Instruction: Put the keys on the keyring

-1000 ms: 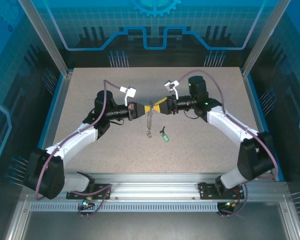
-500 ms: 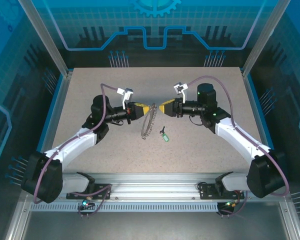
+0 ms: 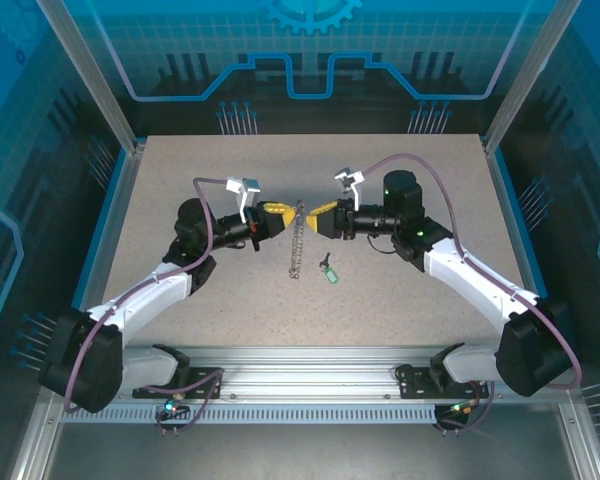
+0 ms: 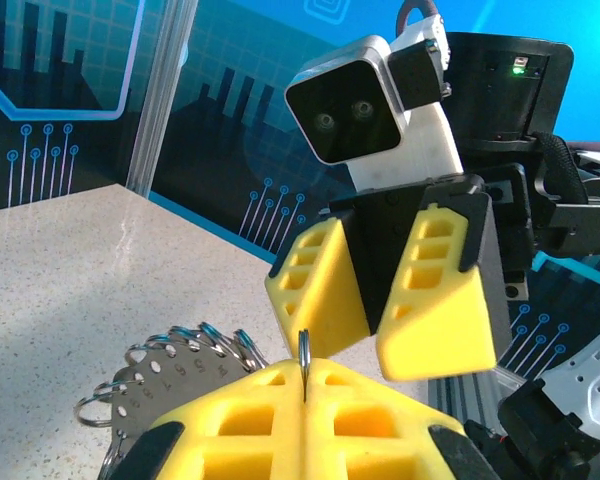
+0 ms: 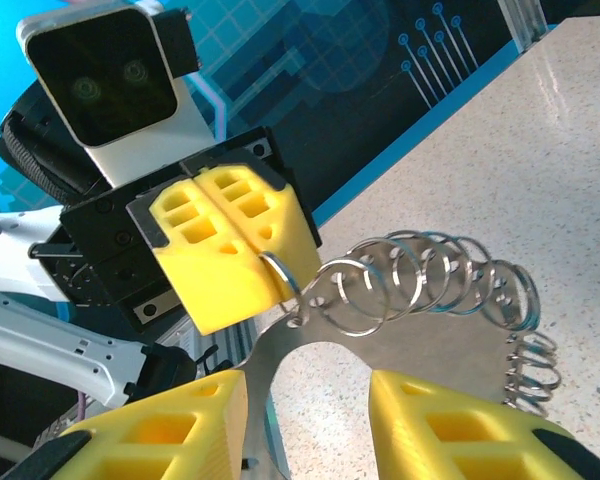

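Observation:
The split ring point(image 5: 283, 272) is at a slant in my left gripper's fingers, so my right gripper should hold the ring's free side point(image 5: 299, 308) while my left gripper grips the ring again straighter.
The keyring point(image 3: 297, 245) is a thin grey metal arch with numbered holes, carrying several silvery split rings, and it hangs above the table's middle. My left gripper point(image 3: 285, 212) is shut on one split ring point(image 4: 304, 350) at its top; the rest point(image 4: 165, 365) dangles below the closed yellow fingers point(image 4: 230, 430). My right gripper point(image 3: 315, 213) faces it from the right, open, its fingers point(image 5: 170, 430) on either side of the arch point(image 5: 420, 300) without touching. The key point(image 3: 329, 270), dark with a green tag, lies on the table just right of the hanging keyring.
The speckled tabletop point(image 3: 180, 180) is bordered by blue walls and aluminium posts point(image 3: 130, 140). Both arms reach in from the near rail point(image 3: 300, 385) and meet at the middle.
The left gripper has shifted slightly to the left. The right gripper drew away from the left, then came close again. The keyring swung out as a loop and now hangs straight down.

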Robot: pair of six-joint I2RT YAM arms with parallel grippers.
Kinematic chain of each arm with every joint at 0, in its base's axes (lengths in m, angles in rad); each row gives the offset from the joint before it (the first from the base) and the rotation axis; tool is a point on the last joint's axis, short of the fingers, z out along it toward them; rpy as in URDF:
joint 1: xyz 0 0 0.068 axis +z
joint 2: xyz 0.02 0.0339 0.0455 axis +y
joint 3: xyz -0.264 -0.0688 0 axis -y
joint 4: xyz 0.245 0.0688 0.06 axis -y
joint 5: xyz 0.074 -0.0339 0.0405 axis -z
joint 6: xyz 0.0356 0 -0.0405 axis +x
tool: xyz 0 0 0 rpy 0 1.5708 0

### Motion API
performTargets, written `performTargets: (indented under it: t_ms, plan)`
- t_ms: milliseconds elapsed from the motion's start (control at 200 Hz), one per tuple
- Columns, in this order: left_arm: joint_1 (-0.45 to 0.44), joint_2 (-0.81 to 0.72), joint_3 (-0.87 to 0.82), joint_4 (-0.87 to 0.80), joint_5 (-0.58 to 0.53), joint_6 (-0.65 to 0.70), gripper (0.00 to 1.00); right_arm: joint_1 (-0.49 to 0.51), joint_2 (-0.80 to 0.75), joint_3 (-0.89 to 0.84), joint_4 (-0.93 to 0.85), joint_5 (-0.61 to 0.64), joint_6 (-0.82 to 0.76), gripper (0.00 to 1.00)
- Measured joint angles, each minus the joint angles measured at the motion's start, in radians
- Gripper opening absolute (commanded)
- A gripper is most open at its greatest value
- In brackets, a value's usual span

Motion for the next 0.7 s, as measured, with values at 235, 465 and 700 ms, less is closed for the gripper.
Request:
performTargets:
  t_ms: [235, 465, 700]
  plan:
    - [0.000, 0.000, 0.000, 0.003, 0.000, 0.000, 0.00, 0.016, 0.001, 0.007, 0.013, 0.008, 0.001, 0.37]
    - [-0.001, 0.000, 0.000, 0.003, 0.010, 0.000, 0.00, 0.016, 0.018, 0.045, 0.020, 0.014, 0.001, 0.37]
    - [-0.006, 0.000, 0.001, 0.003, 0.026, -0.002, 0.00, 0.016, 0.052, 0.076, 0.021, 0.013, 0.000, 0.36]
